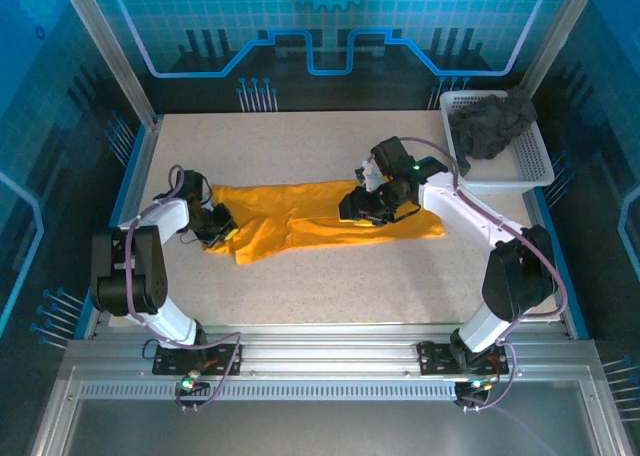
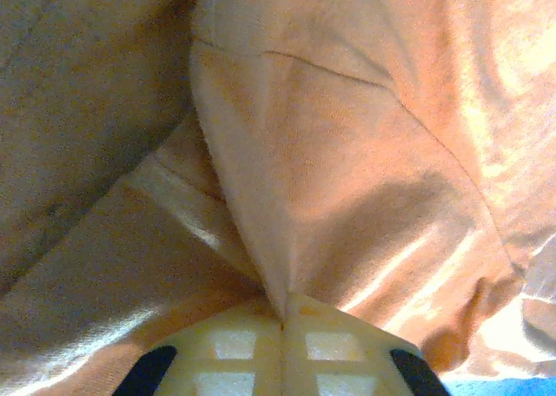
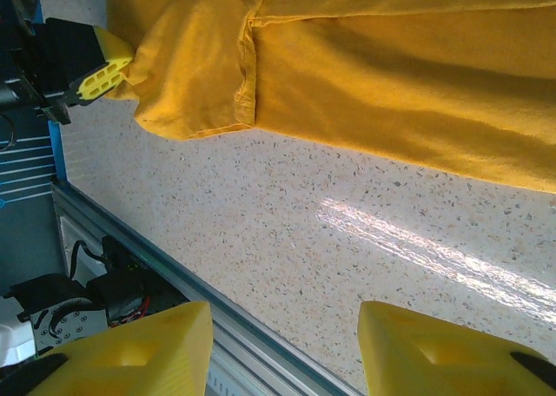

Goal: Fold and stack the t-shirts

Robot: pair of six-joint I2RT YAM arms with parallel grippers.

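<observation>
The t-shirt's sleeve end is bunched up and crooked at my left gripper. I need to smooth that end flat and grab its far corner before I turn the t-shirt.
An orange-yellow t-shirt lies spread in a long crumpled band across the middle of the table. My left gripper is at its left end, shut on a pinched fold of the orange cloth, which rises out from between the closed jaws. In the right wrist view that left gripper grips the sleeve corner of the shirt. My right gripper hovers over the shirt's right half, open, with bare table between its fingers. A dark grey t-shirt sits bunched in the basket.
The white mesh basket stands at the table's back right corner. The speckled tabletop runs in front of the shirt down to the metal front rail. Blue side walls close in the table on the left and right.
</observation>
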